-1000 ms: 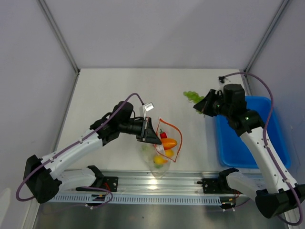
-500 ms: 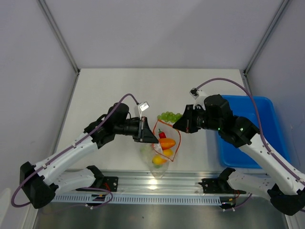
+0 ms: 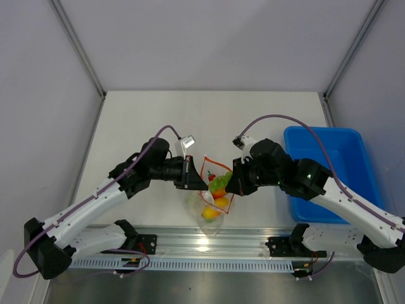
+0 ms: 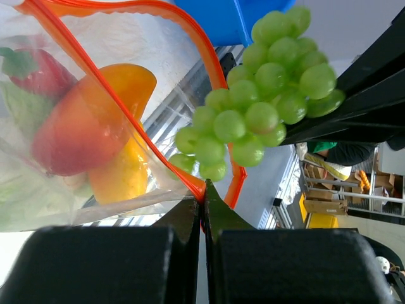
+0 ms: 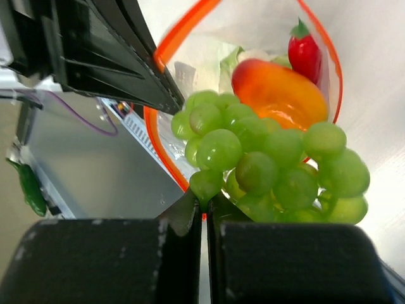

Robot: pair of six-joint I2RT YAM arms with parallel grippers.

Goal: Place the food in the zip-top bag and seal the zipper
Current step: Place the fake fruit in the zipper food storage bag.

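Note:
The green grape bunch faces the bag's wide opening, so I should keep guiding it in with my right gripper until it all passes the bag's orange-red zipper.
The clear zip-top bag hangs open at the table's near middle, its orange-red zipper pinched by my shut left gripper at the mouth's edge. Inside lie an orange-yellow fruit, a red chili and a pale green-white piece. My right gripper is shut on the end of a green grape bunch, which it holds right at the bag's mouth. In the top view both grippers meet over the bag.
A blue plastic bin stands at the right of the table, under the right arm. The aluminium rail with the arm bases runs along the near edge. Grey walls enclose the back and sides.
My right arm has swung left from beside the bin, carrying the green bunch to the bag's mouth. The left gripper has stayed shut on the zipper, shifting slightly.

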